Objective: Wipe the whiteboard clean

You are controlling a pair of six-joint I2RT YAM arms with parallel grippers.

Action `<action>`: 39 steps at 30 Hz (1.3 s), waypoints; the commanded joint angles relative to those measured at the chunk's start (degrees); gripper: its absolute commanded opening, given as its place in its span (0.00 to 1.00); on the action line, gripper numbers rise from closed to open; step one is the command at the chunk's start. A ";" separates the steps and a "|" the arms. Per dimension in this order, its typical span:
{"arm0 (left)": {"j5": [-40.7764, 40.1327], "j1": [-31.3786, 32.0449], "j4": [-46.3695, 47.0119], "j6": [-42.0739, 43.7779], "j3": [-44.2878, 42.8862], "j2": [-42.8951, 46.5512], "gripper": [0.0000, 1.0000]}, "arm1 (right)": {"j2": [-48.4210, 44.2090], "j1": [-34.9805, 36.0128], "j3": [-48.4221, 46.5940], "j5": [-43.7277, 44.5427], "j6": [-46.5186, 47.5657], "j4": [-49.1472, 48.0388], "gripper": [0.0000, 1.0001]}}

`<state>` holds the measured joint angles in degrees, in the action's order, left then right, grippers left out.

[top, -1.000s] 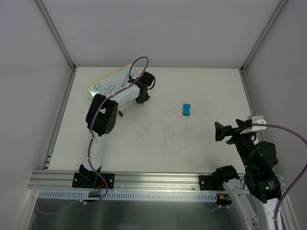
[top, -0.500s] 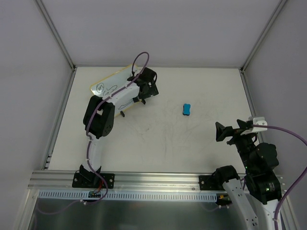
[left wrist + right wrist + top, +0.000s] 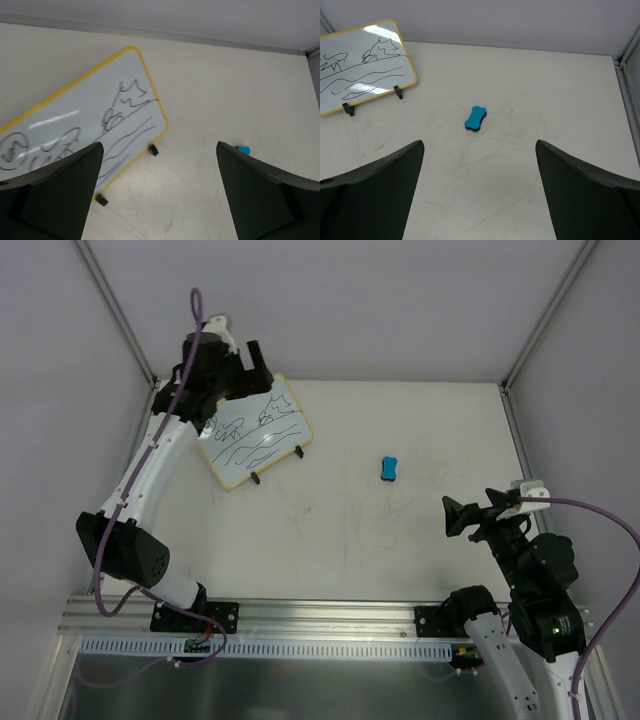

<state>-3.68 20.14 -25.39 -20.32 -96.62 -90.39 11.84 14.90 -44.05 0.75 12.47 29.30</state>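
The left gripper has open fingers and clear table (image 3: pixel 198 492) beside the whiteboard's short yellow edge (image 3: pixel 213 465), so it should go on lowering to that edge and close on it.
The whiteboard (image 3: pixel 258 435) rests at the far left of the table, yellow-rimmed, with black scribbles across its face and two black tabs on its near edge. It also shows in the left wrist view (image 3: pixel 85 127) and the right wrist view (image 3: pixel 360 65). My left gripper (image 3: pixel 248 368) hangs open above the board's far edge, near its far right corner, and holds nothing (image 3: pixel 159 145). A small blue eraser (image 3: pixel 389 468) lies on the table to the right of the board (image 3: pixel 475 119). My right gripper (image 3: pixel 450 517) is open and empty at the near right, facing the eraser (image 3: pixel 480 142).
Grey walls and metal corner posts (image 3: pixel 120 315) enclose the table on three sides. The tabletop (image 3: pixel 340 530) carries faint scuff marks. A metal rail (image 3: pixel 320 615) with both arm bases runs along the near edge.
My left gripper has opened, let go of the whiteboard and pulled up and back to the far left corner. The board has barely moved, but more of its scribbled face shows. The right arm barely moved.
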 commanded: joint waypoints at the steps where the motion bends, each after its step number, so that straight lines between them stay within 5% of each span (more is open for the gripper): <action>1: 16.07 -11.68 1.82 5.10 8.53 4.51 0.97 | 0.73 0.49 0.55 -3.74 0.01 -2.23 0.99; 11: 30.13 -32.00 11.22 8.71 29.98 15.59 0.95 | 1.35 0.49 5.03 -11.29 2.91 -3.20 0.99; 18: 38.12 -39.29 31.87 7.58 46.24 17.98 0.95 | -0.23 0.49 6.17 -18.06 3.44 -4.34 0.99; 26: 52.71 -44.40 40.41 10.02 44.77 6.73 0.89 | -0.76 1.10 7.23 -26.15 4.05 -5.48 0.99; 30: 59.91 -44.66 42.44 12.23 41.96 -0.64 0.74 | -0.94 1.54 7.67 -27.73 5.11 -5.57 0.99; 39: 67.66 -45.10 43.23 14.25 37.30 -10.32 0.60 | 0.38 2.77 7.84 -29.05 6.51 -5.66 0.99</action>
<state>57.69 -24.49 14.28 -9.43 -56.14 -99.20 11.57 17.04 -36.62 -26.70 17.67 26.17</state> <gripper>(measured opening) 0.623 0.990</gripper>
